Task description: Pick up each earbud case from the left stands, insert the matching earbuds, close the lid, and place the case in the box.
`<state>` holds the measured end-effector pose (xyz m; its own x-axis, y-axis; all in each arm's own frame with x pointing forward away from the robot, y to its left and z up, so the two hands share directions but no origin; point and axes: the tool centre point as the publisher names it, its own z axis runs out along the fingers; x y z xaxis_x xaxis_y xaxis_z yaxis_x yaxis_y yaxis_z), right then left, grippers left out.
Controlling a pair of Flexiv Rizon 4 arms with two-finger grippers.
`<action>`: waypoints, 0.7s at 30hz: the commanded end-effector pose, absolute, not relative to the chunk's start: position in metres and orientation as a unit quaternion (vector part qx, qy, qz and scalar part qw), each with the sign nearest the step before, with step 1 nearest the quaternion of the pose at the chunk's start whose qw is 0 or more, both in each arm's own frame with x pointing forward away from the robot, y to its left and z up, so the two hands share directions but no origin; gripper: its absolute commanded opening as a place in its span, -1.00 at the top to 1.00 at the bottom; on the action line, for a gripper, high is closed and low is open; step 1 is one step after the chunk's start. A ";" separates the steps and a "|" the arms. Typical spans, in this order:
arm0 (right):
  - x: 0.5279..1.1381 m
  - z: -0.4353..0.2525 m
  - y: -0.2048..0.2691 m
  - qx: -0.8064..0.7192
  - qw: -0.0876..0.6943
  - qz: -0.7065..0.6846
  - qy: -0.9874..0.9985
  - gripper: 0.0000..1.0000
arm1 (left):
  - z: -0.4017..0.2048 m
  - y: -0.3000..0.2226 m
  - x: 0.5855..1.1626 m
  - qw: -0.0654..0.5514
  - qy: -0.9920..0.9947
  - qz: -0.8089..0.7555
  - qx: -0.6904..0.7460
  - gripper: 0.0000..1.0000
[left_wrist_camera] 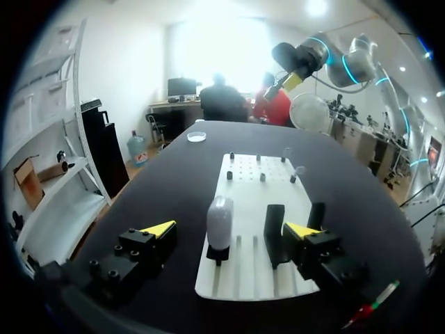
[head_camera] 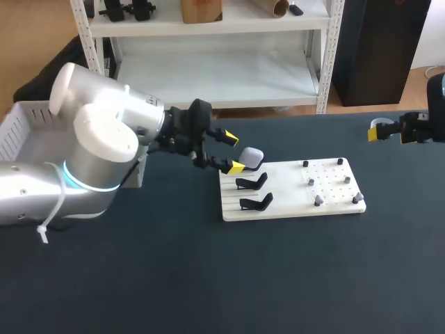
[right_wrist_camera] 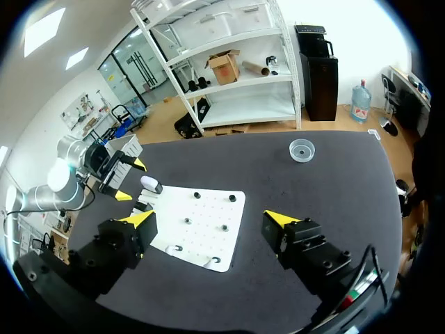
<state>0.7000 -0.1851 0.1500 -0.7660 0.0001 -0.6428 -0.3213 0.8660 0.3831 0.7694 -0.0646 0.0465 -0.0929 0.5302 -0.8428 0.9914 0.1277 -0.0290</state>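
Observation:
I expect to find empty sockets inside the pale grey earbud case (head_camera: 251,157) when I open it, because the earbuds (head_camera: 358,197) are out on the pegs.
A pale grey earbud case (head_camera: 252,157) stands closed on the rearmost of three black stands on the white board (head_camera: 292,209). The other two stands (head_camera: 253,183) (head_camera: 256,202) are empty. Small earbuds (head_camera: 318,200) sit on pegs on the board's right half. My left gripper (head_camera: 234,152) is open just left of the case. In the left wrist view the case (left_wrist_camera: 220,221) is upright between and slightly ahead of the spread fingers of that gripper (left_wrist_camera: 230,229), untouched. My right gripper (head_camera: 379,132) hovers open far to the right, holding nothing; its own view shows that gripper (right_wrist_camera: 208,219) above the board (right_wrist_camera: 201,226).
A white slatted box (head_camera: 21,118) stands at the table's back left, behind my left arm. A small clear dish (right_wrist_camera: 302,149) lies on the dark table beyond the board. Dark tabletop stretches in front of the board.

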 end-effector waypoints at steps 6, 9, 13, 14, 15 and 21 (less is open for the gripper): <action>0.700 0.150 -0.185 -0.088 0.330 0.243 0.908 -1.00 | 0.039 -0.066 0.774 0.344 0.668 -0.326 0.574 -0.82; 0.700 0.150 -0.185 -0.088 0.330 0.243 0.908 -1.00 | 0.037 -0.068 0.775 0.343 0.667 -0.328 0.575 -0.53; 0.700 0.150 -0.185 -0.088 0.330 0.243 0.908 -1.00 | 0.035 -0.070 0.776 0.343 0.667 -0.328 0.574 -0.12; 0.700 0.150 -0.185 -0.088 0.330 0.243 0.908 -1.00 | 0.034 -0.071 0.777 0.343 0.668 -0.328 0.573 -0.23; 0.700 0.150 -0.185 -0.088 0.330 0.243 0.908 -1.00 | 0.033 -0.072 0.778 0.343 0.669 -0.331 0.571 -0.29; 0.700 0.150 -0.185 -0.088 0.330 0.243 0.908 -1.00 | 0.026 -0.077 0.782 0.339 0.668 -0.340 0.568 -0.19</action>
<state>0.7000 -0.1851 0.1500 -0.7660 0.0002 -0.6428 -0.3213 0.8660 0.3831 0.7735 -0.0729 0.0306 -0.1243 0.5290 -0.8395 0.9891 0.1332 -0.0625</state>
